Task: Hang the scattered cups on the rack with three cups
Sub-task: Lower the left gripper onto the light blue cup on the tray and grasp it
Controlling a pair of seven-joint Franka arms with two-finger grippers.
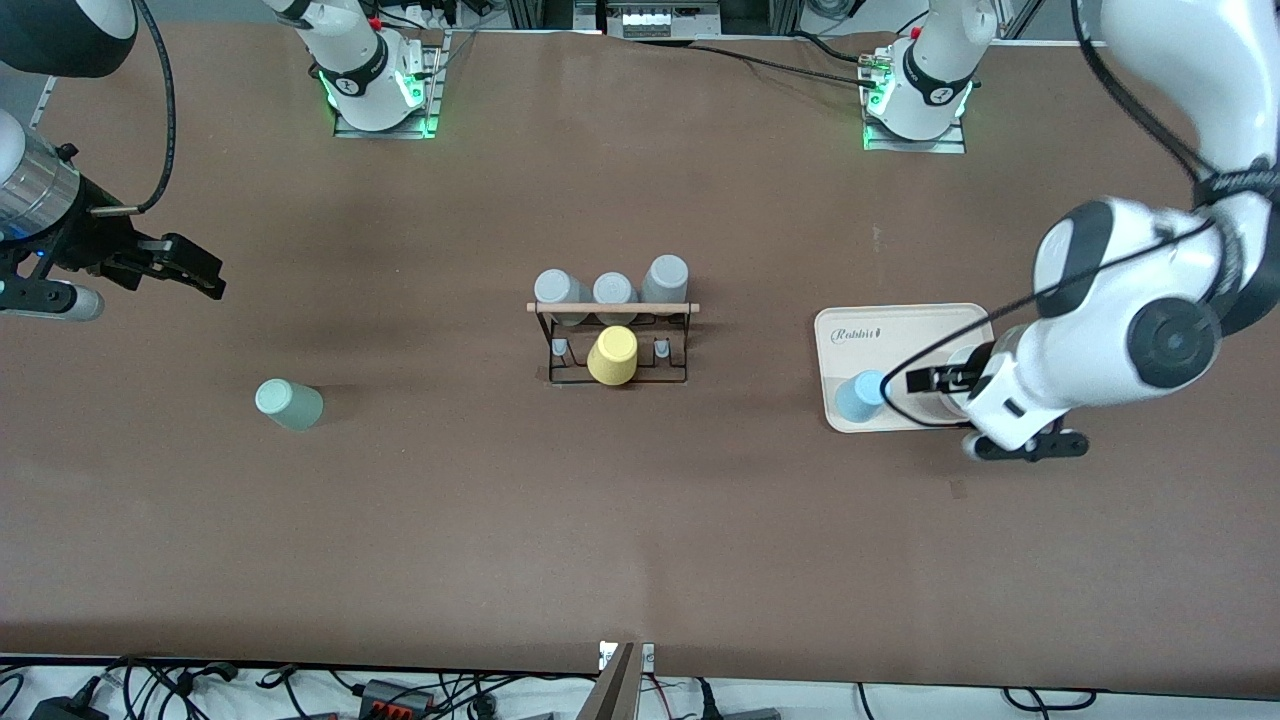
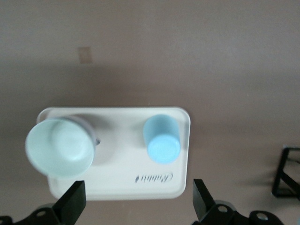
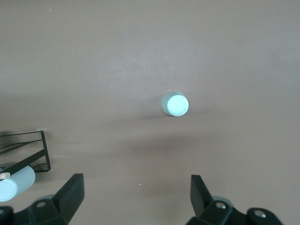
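Note:
I expect the light blue cup [image 1: 859, 396] to hang with its closed end out when I push it on, because the yellow cup hangs that way beside an empty peg [image 1: 661, 348].
The rack [image 1: 612, 340] stands mid-table with a wooden rod across its top; one corner shows in the right wrist view [image 3: 28, 152]. The sage green cup [image 1: 288, 404] sits on the bare table toward the right arm's end, closed end up, and also shows in the right wrist view [image 3: 176, 104]. The light blue cup [image 1: 860, 397] sits on the cream tray [image 1: 900, 325], closed end up, and also shows in the left wrist view [image 2: 161, 139]. My left gripper [image 1: 925, 382] is open and empty over the tray [image 2: 117, 187]. My right gripper [image 1: 205, 272] is open and empty, up over the table's end.
Three grey cups [image 1: 610, 288] and a yellow cup [image 1: 613, 355] hang on the rack. A pale cup [image 2: 58, 146] stands mouth up on the tray, hidden under the left arm in the front view. Cables lie along the table's near edge.

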